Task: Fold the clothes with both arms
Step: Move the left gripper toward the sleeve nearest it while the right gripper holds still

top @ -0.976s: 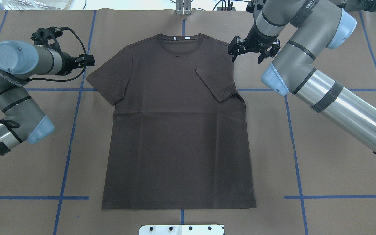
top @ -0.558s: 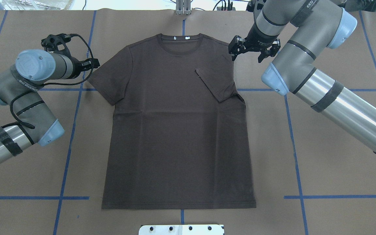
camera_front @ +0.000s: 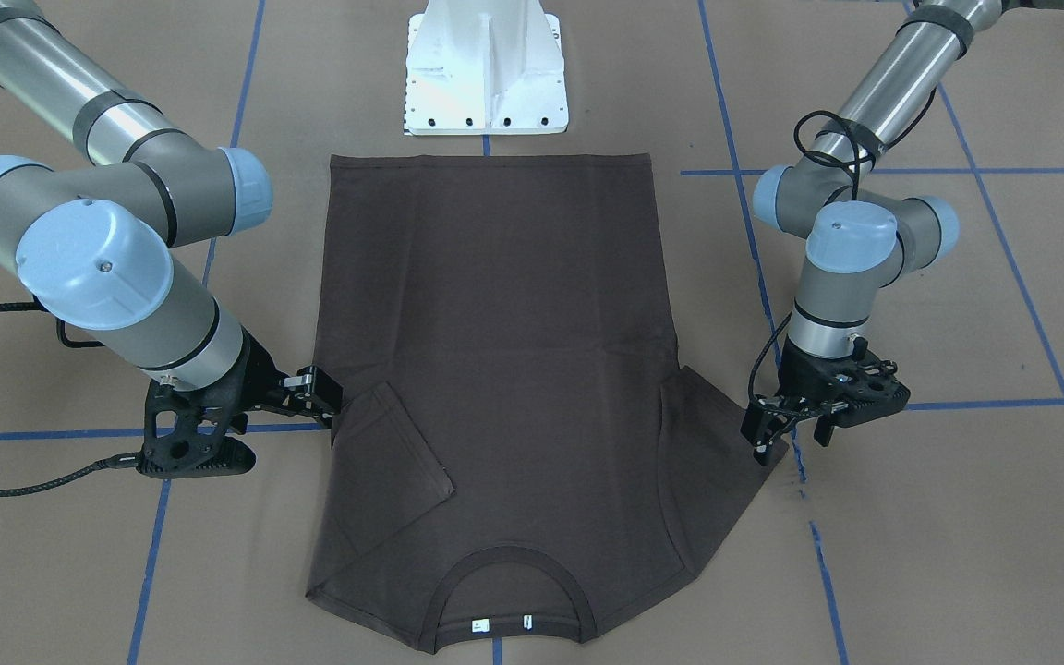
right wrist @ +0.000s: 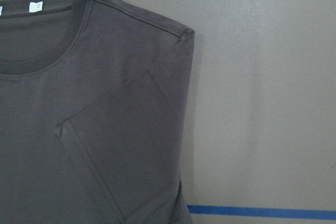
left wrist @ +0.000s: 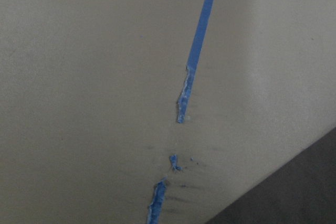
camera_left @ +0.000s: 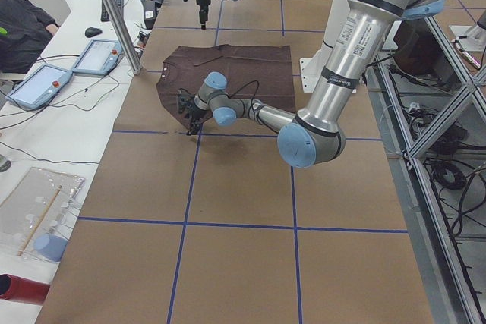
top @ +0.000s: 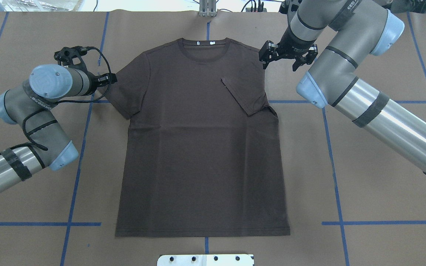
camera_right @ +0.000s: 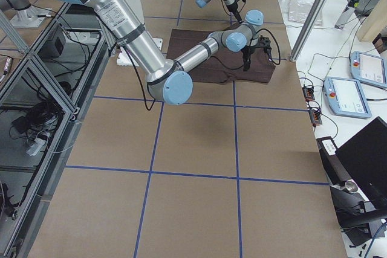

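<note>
I expect the other sleeve point(camera_front: 713, 471) to fold over and stay down when I carry it inward, because the folded sleeve point(camera_front: 387, 475) lies flat over the chest.
The dark brown T-shirt point(top: 202, 155) lies flat and face up on the paper-covered table, its collar with white labels point(top: 205, 43) at the far side. One sleeve point(top: 242, 96) is folded in over the chest. The other sleeve point(top: 124, 92) lies spread out. My left gripper point(top: 110, 78) hangs open at the outer edge of the spread sleeve, also seen in the front-facing view point(camera_front: 789, 441). My right gripper point(top: 280, 62) hangs open and empty beside the shoulder of the folded side, also in the front-facing view point(camera_front: 321, 397). Neither wrist view shows fingers.
The white pedestal base point(top: 205, 259) stands at the near edge by the shirt's hem. Blue tape lines point(top: 80, 155) cross the brown paper. Off the far edge there are control tablets point(camera_left: 99, 55), an aluminium post point(camera_left: 114, 13) and a seated person point(camera_left: 23, 20).
My left arm has moved down, lowering its gripper at the spread sleeve's edge. The right arm and the shirt have not moved.
</note>
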Robot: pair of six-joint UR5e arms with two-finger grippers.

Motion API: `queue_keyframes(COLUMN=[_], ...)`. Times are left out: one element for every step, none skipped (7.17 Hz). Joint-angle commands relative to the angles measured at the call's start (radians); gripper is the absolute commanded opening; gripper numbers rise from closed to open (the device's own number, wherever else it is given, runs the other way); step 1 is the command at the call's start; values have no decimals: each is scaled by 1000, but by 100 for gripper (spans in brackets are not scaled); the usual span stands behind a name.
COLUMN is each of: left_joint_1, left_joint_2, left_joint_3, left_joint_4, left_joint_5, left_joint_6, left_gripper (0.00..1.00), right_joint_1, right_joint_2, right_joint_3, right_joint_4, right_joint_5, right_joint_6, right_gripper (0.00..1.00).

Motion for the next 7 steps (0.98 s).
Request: queue_keyframes(left_joint_1=[6, 6, 6, 6, 6, 6, 6], left_joint_2=[-3, -5, -3, -5, -5, -5, -11], left_joint_3=[8, 6, 6, 6, 2, -1, -6], left_joint_4=[-1, 1, 1, 2, 4, 7, 10], left_joint_5=[0, 0, 0, 0, -1, -3, -4], left_joint_6=[2, 2, 5, 10, 10, 11, 11], left_gripper=[93, 80, 61, 42, 22, 4, 0], right_joint_1=[1, 1, 1, 1, 1, 1, 1], right_joint_2=[-1, -1, 1, 1, -1, -1, -1], right_joint_3=[-6, -6, -6, -6, -6, -6, -6], right_joint_4=[2, 0, 0, 0, 0, 0, 0], right_joint_5=[-2, -2, -2, -2, -2, -2, -2], right_joint_6=[0, 0, 0, 0, 0, 0, 0], right_gripper=[100, 100, 100, 100, 100, 100, 100])
